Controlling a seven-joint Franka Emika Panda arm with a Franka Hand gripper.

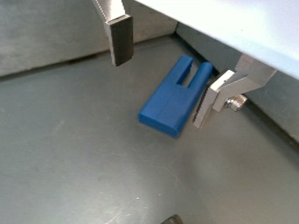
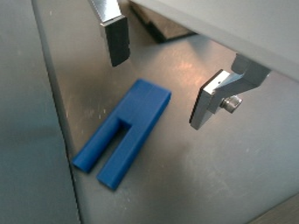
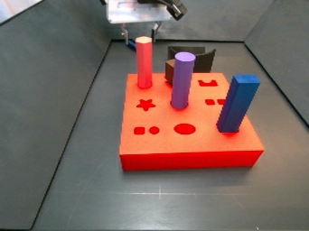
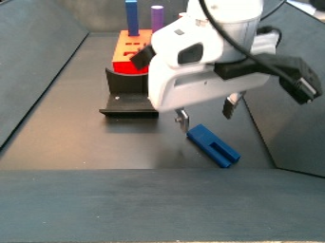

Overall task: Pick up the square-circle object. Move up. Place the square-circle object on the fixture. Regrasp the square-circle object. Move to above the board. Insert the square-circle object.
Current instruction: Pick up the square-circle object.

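My gripper will carry the square-circle object [image 1: 176, 99] with its pegs pointing down at the board's square and round holes, because a slot [image 1: 191, 73] divides it into pegs.
The square-circle object [image 4: 214, 145] is a short blue block with a slot in one end. It lies flat on the grey floor, and both wrist views [image 1: 176, 96] [image 2: 122, 136] show it. My gripper [image 4: 204, 116] hangs just above it, open and empty. In both wrist views [image 1: 167, 74] [image 2: 163, 74] the silver fingers [image 1: 121, 39] stand wide apart, and the block lies near one finger [image 1: 216, 98] without being gripped. The black fixture [image 4: 127, 102] stands left of the block. The red board [image 3: 193, 155] lies beyond it.
On the board stand a red peg [image 3: 145, 61], a purple cylinder [image 3: 182, 79] and a taller blue square post [image 3: 239, 104]. The fixture [image 3: 200, 56] sits right behind the board. Sloping grey walls enclose the floor, and one wall [image 1: 233, 31] is close to the block.
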